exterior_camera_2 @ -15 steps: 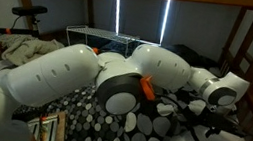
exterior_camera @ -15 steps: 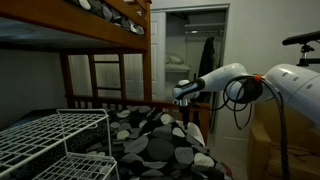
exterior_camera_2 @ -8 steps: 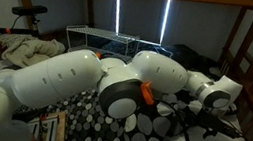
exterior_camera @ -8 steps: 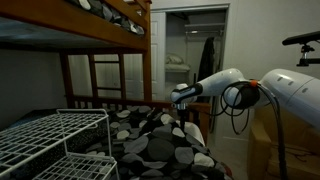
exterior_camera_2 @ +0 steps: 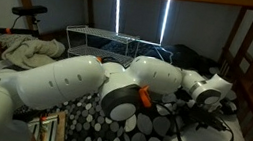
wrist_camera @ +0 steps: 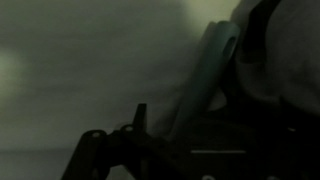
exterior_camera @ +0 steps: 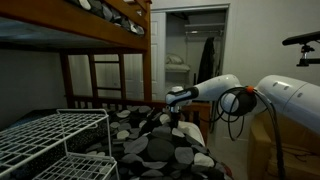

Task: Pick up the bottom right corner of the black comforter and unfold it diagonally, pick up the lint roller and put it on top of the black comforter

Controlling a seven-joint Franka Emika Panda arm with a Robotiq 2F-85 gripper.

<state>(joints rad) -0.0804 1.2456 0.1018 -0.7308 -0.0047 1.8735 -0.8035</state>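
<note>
I can see the lint roller's pale green handle (wrist_camera: 212, 65) at a slant across my gripper's fingers beside the black comforter, so next I turn my gripper to line up with the handle (wrist_camera: 199, 93) before it closes.
The black comforter with grey and white pebble print lies bunched on the lower bunk in both exterior views (exterior_camera: 150, 146) (exterior_camera_2: 143, 136). My gripper (exterior_camera: 173, 112) hangs fingers-down just above the comforter's raised far corner; in an exterior view it is at the right, low over the fabric (exterior_camera_2: 204, 114). The views are too dark and blurred to tell whether the jaws are open or shut. The wrist view shows a pale greenish elongated shape (wrist_camera: 208, 78) next to the patterned fabric; I cannot tell what it is. I cannot make out the lint roller.
A white wire rack (exterior_camera: 62, 138) stands by the bed and also shows at the back (exterior_camera_2: 106, 41). The wooden bunk frame (exterior_camera: 108, 78) runs overhead and behind. Beige bedding (exterior_camera_2: 26, 54), a camera stand (exterior_camera_2: 28, 12) and an open closet doorway (exterior_camera: 190, 60) are around.
The arm has lowered and stretched further out, bringing the gripper down toward the comforter's far corner. The comforter has not visibly moved.
</note>
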